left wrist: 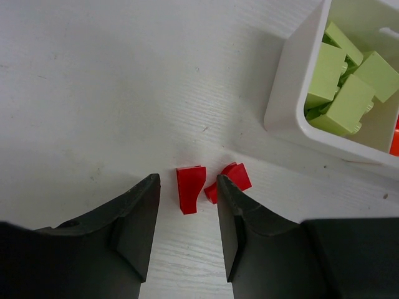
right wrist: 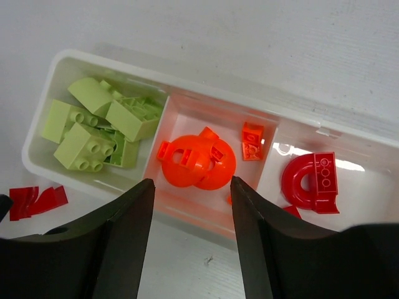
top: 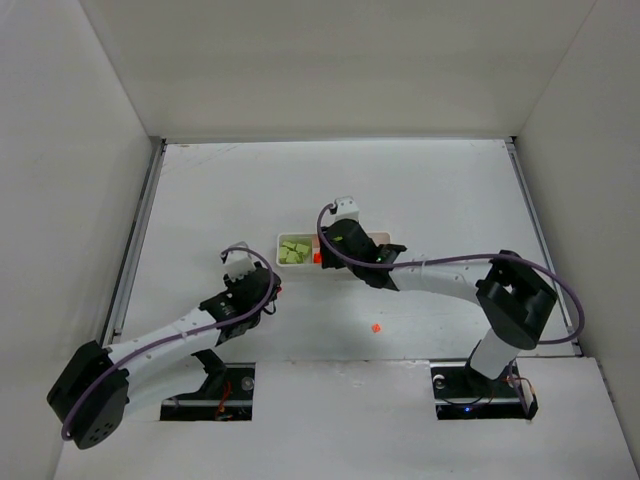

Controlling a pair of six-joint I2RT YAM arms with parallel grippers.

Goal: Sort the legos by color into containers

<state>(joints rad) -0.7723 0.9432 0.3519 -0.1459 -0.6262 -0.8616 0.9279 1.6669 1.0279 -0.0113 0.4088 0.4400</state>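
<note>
My right gripper is over the tray's middle compartment (right wrist: 202, 159) and blocks my left gripper's way to the red arch. My right gripper should move back past the tray (top: 440, 238) first.
The white tray (top: 281, 240) lies at the table's middle. In the right wrist view its rim (right wrist: 187, 61) encloses pale green bricks (right wrist: 93, 128) in the left compartment, orange pieces (right wrist: 196, 162) in the middle one and a red arch (right wrist: 310, 180) in the right one. My right gripper (right wrist: 191, 184) is open and empty above the middle compartment's near wall. My left gripper (left wrist: 187, 180) is open, low over the table left of the tray. One red brick (left wrist: 189, 188) lies between its fingertips. A second red brick (left wrist: 232, 179) lies against the right finger's tip.
A small loose orange-red brick (top: 375, 327) lies on the table in front of the tray, near the right arm. The tray's corner wall (left wrist: 287, 93) stands close to the right of my left gripper. White walls surround the table.
</note>
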